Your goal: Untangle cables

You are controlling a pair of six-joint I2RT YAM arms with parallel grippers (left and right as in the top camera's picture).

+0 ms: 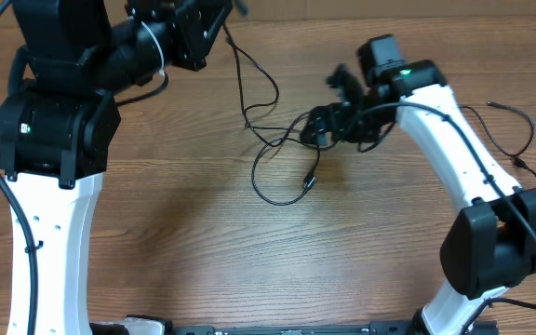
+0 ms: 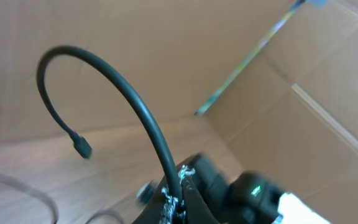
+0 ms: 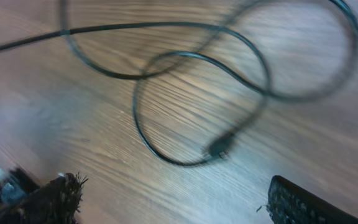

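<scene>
The robot's left gripper is holding the hanging cable [image 1: 241, 80] up from the loops, so the right gripper should go on, open, toward the crossing [image 1: 272, 142] below that cable before it closes there.
The thin black cables [image 1: 277, 140] lie in loose loops at the table's middle, with a small plug end [image 1: 310, 179]. My left gripper [image 1: 214, 26] is raised at the back left, shut on one cable that hangs down to the loops. In the left wrist view the shut fingers [image 2: 178, 186] pinch this cable [image 2: 129, 99], which arcs up to its free plug [image 2: 82, 148]. My right gripper [image 1: 328, 126] is low over the right side of the loops. The right wrist view shows its fingers [image 3: 173, 199] wide apart and empty above a loop [image 3: 166, 106] and plug [image 3: 219, 146].
Another thin black cable [image 1: 519, 126] lies apart at the right, behind my right arm. A cardboard wall [image 2: 278, 74] stands along the back edge. Both white arm bases stand at the front left and front right.
</scene>
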